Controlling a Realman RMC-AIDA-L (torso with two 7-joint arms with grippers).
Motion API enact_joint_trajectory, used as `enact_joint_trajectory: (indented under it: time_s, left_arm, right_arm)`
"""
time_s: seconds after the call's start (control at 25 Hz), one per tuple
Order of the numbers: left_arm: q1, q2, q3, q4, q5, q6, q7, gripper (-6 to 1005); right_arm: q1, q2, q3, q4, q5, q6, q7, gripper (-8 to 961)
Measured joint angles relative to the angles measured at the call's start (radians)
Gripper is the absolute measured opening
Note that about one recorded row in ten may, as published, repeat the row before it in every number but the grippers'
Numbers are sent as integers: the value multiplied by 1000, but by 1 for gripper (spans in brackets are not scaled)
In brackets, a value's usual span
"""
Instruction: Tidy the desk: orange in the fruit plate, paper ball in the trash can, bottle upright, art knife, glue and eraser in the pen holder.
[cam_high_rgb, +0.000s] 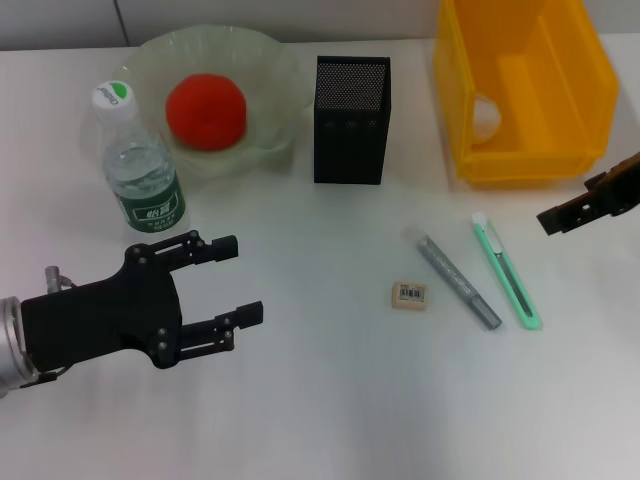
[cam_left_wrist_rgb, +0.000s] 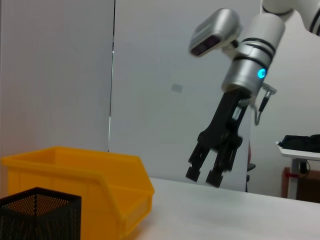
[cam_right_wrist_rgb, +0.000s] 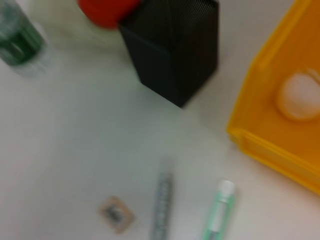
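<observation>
The green art knife (cam_high_rgb: 513, 277) is lying clear of the glue stick. My right gripper should go on moving down toward the knife's white end (cam_high_rgb: 484, 228) until its fingers are on both sides of it.
The orange (cam_high_rgb: 205, 110) lies in the clear fruit plate (cam_high_rgb: 272, 62). The bottle (cam_high_rgb: 140, 165) stands upright in front of the plate's left side. The black mesh pen holder (cam_high_rgb: 350, 120) stands mid-table. The paper ball (cam_high_rgb: 485, 115) lies in the yellow bin (cam_high_rgb: 525, 160). The grey glue stick (cam_high_rgb: 452, 277), green art knife (cam_high_rgb: 507, 272) and eraser (cam_high_rgb: 408, 295) lie on the table in front of the holder. My left gripper (cam_high_rgb: 235, 280) is open and empty, below the bottle. My right gripper (cam_high_rgb: 560, 218) hovers open, right of the knife; it also shows in the left wrist view (cam_left_wrist_rgb: 204, 175).
The right wrist view shows the pen holder (cam_right_wrist_rgb: 175, 50), bin (cam_right_wrist_rgb: 270, 130), paper ball (cam_right_wrist_rgb: 300, 92), eraser (cam_right_wrist_rgb: 116, 214), glue stick (cam_right_wrist_rgb: 162, 205) and knife (cam_right_wrist_rgb: 218, 210) from above. The left wrist view shows the bin (cam_left_wrist_rgb: 75, 180) and holder (cam_left_wrist_rgb: 40, 215).
</observation>
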Motion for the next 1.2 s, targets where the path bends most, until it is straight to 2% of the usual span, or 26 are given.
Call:
enact_joint_trajectory:
  time_s: [0.08, 0.12, 0.2, 0.32, 0.52, 0.6, 1.04, 1.2]
  left_arm:
    - [0, -2, -2, -1, 1, -5, 1, 753]
    - [0, -2, -4, -2, 1, -7, 3, 753]
    - [2, -2, -8, -4, 1, -14, 6, 753]
    - [4, -2, -9, -4, 2, -25, 5, 753]
    - [9, -3, -9, -5, 2, -36, 0, 753]
    - [11, -4, -9, -6, 3, -41, -1, 753]
    - [15, -7, -8, -7, 4, -55, -1, 753]
    - [15, -12, -8, -9, 4, -60, -1, 753]
  right_arm:
    - [29, 2, -71, 45, -75, 39, 46, 840]
    - [53, 4, -156, 122, -143, 127, 92, 840]
    - [58, 5, -187, 153, -154, 158, 103, 841]
    - [72, 8, -311, 295, -159, 320, 137, 841]
    - [84, 9, -381, 361, -132, 416, 154, 838]
    - [86, 9, -386, 365, -126, 423, 154, 835]
    - [135, 10, -397, 483, -122, 479, 151, 640]
    - [148, 10, -397, 511, -122, 490, 149, 454]
